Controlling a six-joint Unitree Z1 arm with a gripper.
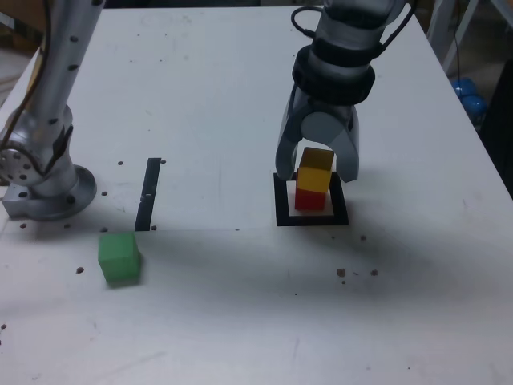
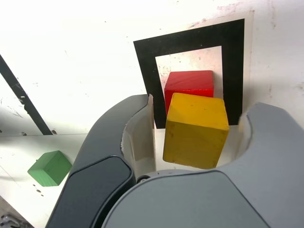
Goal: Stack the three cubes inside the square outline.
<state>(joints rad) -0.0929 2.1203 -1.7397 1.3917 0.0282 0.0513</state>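
I expect the stack [image 1: 313, 189] to stay upright when I lower the green cube onto it, because the yellow cube [image 1: 316, 169] sits level over the red cube.
Inside the square outline [image 1: 313, 220] the red cube [image 1: 311, 199] sits on the white centre, and the yellow cube [image 1: 315, 170] rests on top of it, slightly turned. My gripper [image 1: 317, 175] points down over this stack, its jaws open on either side of the yellow cube with a small gap at each face. The wrist view shows the same: yellow cube [image 2: 195, 130] between the fingers [image 2: 140, 128], red cube [image 2: 189, 84] under it, black square outline [image 2: 145, 71] around them. Alone on the table at the exterior view's left lies the green cube [image 1: 119, 257] [image 2: 50, 167].
A narrow black strip [image 1: 149, 192] [image 2: 23, 102] lies on the white table between the green cube and the outline. The arm's metal base [image 1: 44, 176] stands at the exterior view's left edge. Small dark specks dot the tabletop.
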